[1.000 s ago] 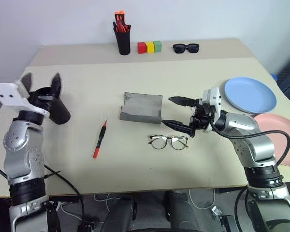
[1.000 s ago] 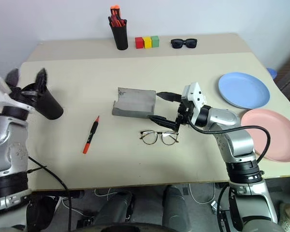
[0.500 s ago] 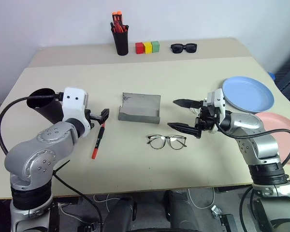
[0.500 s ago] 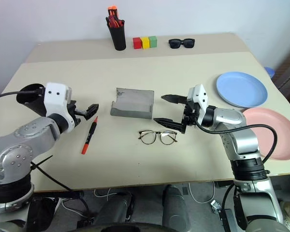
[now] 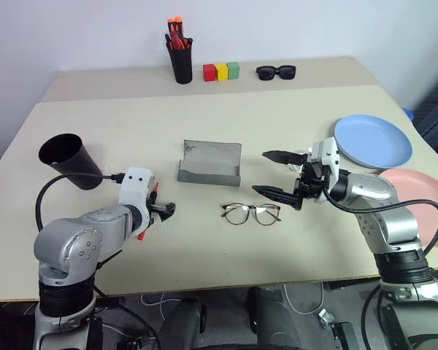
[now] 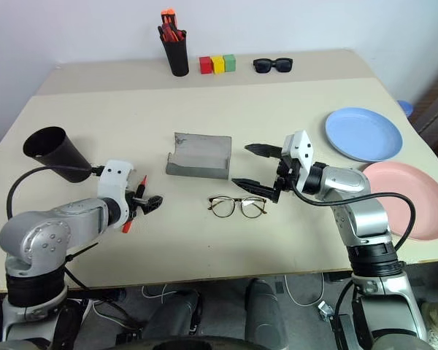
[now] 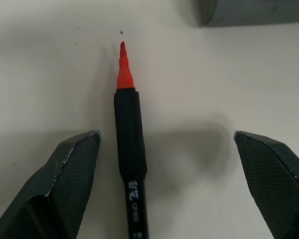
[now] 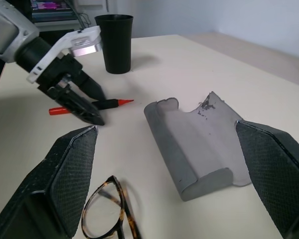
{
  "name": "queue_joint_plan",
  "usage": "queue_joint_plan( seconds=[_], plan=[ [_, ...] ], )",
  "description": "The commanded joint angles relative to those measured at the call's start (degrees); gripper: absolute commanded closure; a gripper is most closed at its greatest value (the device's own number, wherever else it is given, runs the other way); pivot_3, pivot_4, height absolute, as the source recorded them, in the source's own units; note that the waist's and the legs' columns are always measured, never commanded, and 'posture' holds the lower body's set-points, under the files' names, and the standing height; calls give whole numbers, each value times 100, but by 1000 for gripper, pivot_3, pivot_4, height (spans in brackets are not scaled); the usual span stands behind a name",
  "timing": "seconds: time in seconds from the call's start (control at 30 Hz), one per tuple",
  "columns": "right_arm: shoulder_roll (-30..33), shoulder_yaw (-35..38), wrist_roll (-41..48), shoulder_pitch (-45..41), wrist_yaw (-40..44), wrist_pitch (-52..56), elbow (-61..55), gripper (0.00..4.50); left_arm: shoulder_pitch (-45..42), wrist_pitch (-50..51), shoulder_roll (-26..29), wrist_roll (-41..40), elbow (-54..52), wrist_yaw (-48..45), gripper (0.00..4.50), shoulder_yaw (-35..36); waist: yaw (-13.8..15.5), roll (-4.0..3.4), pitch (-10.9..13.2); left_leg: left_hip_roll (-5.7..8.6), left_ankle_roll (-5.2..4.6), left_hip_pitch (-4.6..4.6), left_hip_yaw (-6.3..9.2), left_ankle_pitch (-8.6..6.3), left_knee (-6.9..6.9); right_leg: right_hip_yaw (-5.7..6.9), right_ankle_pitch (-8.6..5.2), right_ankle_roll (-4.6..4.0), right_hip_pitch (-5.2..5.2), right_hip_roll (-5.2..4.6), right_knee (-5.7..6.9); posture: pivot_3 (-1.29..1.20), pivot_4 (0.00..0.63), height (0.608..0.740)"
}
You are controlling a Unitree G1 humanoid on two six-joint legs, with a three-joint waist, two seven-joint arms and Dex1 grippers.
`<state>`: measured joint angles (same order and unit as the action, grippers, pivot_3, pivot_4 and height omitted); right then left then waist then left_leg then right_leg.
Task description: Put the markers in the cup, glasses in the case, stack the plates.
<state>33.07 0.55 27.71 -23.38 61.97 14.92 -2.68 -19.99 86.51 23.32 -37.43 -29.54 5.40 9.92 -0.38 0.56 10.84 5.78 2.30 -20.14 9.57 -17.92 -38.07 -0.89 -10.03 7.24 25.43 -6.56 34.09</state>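
The red marker (image 7: 131, 142) will sink into the black cup (image 5: 71, 160) and lean below the cup's rim when I drop it in, because the cup is wide and deep.
A red marker (image 7: 129, 129) with a black grip lies flat on the table, left of the case. My left gripper (image 5: 160, 205) is down over it, open, with one finger on each side and neither touching it. Behind and to the left, the black cup (image 5: 67, 159) stands free on the table. The open grey case (image 5: 210, 162) sits mid-table, and the wire-framed glasses (image 5: 251, 213) lie just in front of it. My right gripper (image 5: 263, 173) hovers open right of the case, above the glasses, holding nothing. A blue plate (image 5: 372, 141) and a pink plate (image 5: 416, 200) lie side by side at the right.
At the back of the table stand a black pen pot (image 5: 181, 58) with orange-capped pens, three coloured blocks (image 5: 221, 71) and black sunglasses (image 5: 276, 71). Bare tabletop (image 5: 204, 248) runs along the front edge.
My left gripper has left the cup and swung down and to the right onto the red marker, tipping to point downward. The cup stays where it was. The right gripper has hardly moved.
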Motion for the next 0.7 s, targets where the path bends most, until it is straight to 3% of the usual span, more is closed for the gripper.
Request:
queue_joint_plan(
  seconds=[0.03, 0.23, 0.33, 0.43, 0.7],
  plan=[
    [22, 93, -12, -2, -57, -103, -259, 0, -225, -258, -129, 305, 124, -48, 1345, 104, 0, 0, 0, 0, 0, 0, 0, 0, 0, 0, 0, 0, 0, 0, 0, 0, 150, 740],
    [17, 89, -52, -65, -108, -123, -190, 0, -196, -26, 13, 390, 80, -426, 4471, 128, -29, 0, 0, 0, 0, 0, -1, 0, 0, 0, 0, 0, 1, 0, -1, 0, 150, 740],
    [-2, 65, -89, -110, -121, -156, -127, 0, -301, -121, 113, 401, -22, -611, 4471, 237, -22, 0, 0, 0, 0, -1, -1, 0, 0, 0, 0, 0, 1, 0, -1, 0, 150, 740],
    [-31, 32, -119, -170, -126, -181, -69, 0, -671, -877, 298, 634, -43, -707, 4471, 332, -17, 2, 1, 0, 0, -2, 0, 0, 0, 0, 0, 0, 1, 0, -1, 0, 150, 740],
    [-126, -13, -192, -327, -105, -225, 75, 0, -1338, -5037, 508, 2064, 817, -823, 4471, 707, -25, 1, 0, -1, 36, -3, -6, 19, 1, 0, 1, -1, 2, -3, -10, 0, 150, 740]
  ],
)
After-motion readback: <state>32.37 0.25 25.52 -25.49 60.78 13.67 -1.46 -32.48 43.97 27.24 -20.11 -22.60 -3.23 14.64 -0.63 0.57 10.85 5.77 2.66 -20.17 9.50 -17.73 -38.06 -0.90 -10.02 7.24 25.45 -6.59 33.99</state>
